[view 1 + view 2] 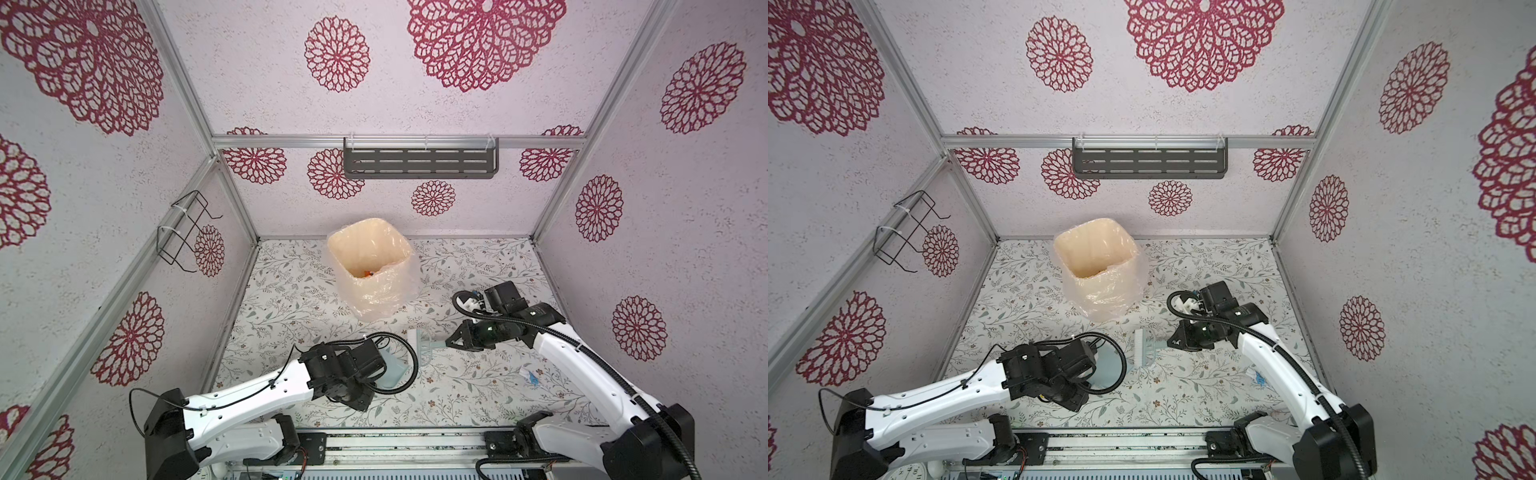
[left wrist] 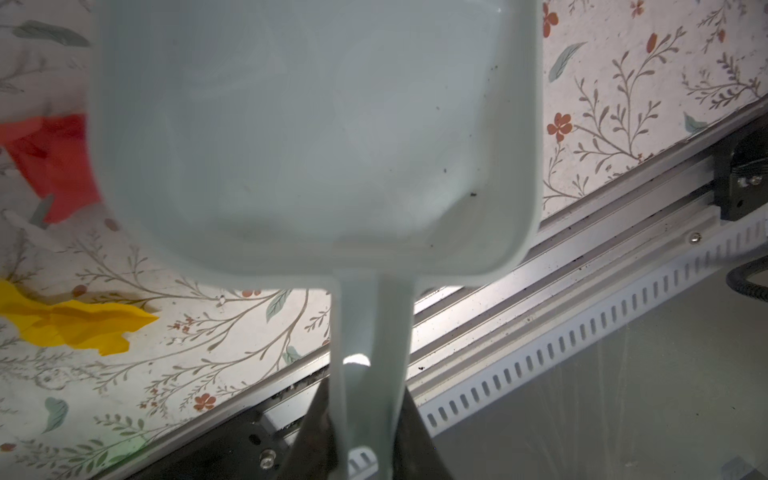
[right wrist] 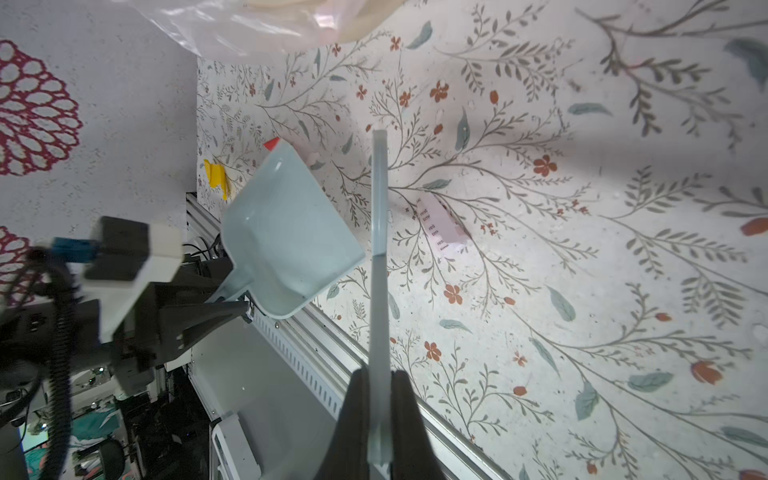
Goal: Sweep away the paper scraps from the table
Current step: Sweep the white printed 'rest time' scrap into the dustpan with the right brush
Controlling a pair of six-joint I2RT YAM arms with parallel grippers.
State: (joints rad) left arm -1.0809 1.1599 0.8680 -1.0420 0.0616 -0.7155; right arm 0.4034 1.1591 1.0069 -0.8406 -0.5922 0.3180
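The brush hangs between the dustpan and the printed white scrap (image 3: 441, 222). My right gripper should bring the brush beyond the scrap, then sweep it into the dustpan.
My left gripper (image 2: 365, 401) is shut on the handle of the pale blue-grey dustpan (image 2: 316, 137), which hangs low over the table (image 1: 457, 395). Its pan (image 1: 392, 368) holds nothing. Beside it lie a red paper scrap (image 2: 54, 166) and a yellow one (image 2: 79, 324). My right gripper (image 3: 380, 386) is shut on the handle of the small pale brush (image 1: 422, 345), just right of the dustpan. A white scrap with print (image 3: 440, 224) lies beyond the brush. Another white scrap with blue marks (image 1: 530, 374) lies beside my right arm.
A cream bin (image 1: 332, 245) lined with clear plastic stands at the back middle, with orange bits at its bottom. A grey slotted shelf (image 1: 419, 162) hangs on the back wall and a wire rack (image 1: 183, 232) on the left wall. A metal rail (image 1: 415, 440) runs along the front edge.
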